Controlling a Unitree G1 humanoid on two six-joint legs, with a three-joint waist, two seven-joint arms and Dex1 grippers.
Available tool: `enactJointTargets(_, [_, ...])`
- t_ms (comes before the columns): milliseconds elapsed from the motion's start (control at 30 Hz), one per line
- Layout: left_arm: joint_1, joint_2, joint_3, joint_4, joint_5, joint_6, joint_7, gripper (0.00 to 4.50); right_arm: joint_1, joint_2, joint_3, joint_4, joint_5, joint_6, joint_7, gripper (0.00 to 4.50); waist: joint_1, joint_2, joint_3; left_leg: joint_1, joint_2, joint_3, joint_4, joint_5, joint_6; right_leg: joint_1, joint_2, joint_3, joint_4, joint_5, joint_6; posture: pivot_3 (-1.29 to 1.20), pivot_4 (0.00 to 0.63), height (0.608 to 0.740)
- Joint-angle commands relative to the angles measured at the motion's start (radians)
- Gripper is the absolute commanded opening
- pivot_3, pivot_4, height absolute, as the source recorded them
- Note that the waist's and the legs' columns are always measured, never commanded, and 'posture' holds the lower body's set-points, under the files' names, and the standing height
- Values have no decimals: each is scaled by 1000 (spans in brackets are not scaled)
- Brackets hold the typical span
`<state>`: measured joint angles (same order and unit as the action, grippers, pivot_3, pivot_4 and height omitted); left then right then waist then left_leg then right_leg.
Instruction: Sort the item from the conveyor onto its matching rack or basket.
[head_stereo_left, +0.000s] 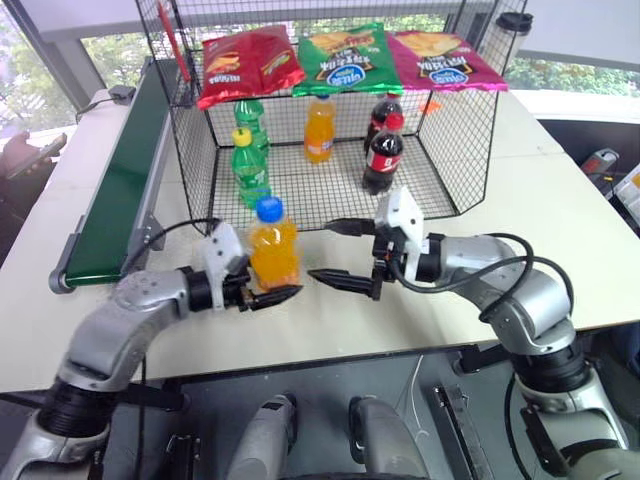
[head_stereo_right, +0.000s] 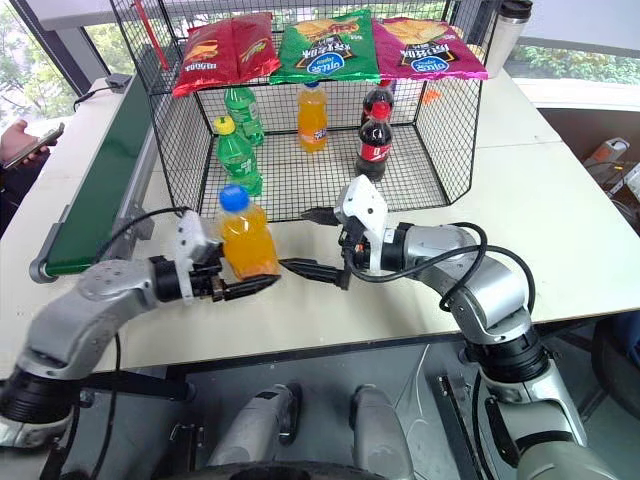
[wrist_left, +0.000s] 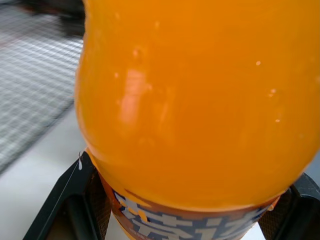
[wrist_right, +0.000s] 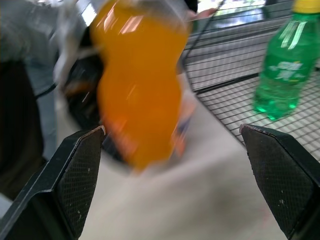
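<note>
Next, I take the item by its upper part with my right gripper and put it in front of the orange bottle, because my left gripper holds the item low by its label.
The item, an orange soda bottle with a blue cap, stands upright over the white table just in front of the basket's open side. My left gripper is shut on its lower part near the blue label, with a finger on each side. My right gripper is open and points left at the item from close by, with a gap between them; the item sits between its spread fingers in the right wrist view. The conveyor runs along the left. The basket stands behind.
Inside the basket stand two green bottles, an orange bottle with a blue cap and two cola bottles. Three chip bags lie on its mesh top. A person's hand with a phone is at far left.
</note>
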<state>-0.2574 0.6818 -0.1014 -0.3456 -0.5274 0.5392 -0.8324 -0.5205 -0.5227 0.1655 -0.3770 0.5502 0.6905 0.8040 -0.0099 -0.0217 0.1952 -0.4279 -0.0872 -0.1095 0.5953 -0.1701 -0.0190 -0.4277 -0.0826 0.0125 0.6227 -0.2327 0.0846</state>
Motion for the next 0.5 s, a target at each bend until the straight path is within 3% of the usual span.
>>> enactJointTargets(33, [-47, -28, -53, 55, 63, -93, -65, 3005, -27, 41, -24, 27, -8, -19, -35, 4500, 0, 0, 0, 0, 0, 0, 0, 1, 1, 0, 0, 0, 0, 0, 0, 0, 150, 739])
enactJointTargets(500, [-152, -159, -108, 187, 150, -155, -118, 3005, -45, 99, 1, 31, -19, -7, -39, 4500, -3, 0, 0, 0, 0, 0, 1, 2, 2, 0, 1, 0, 3, 2, 3, 0, 150, 739])
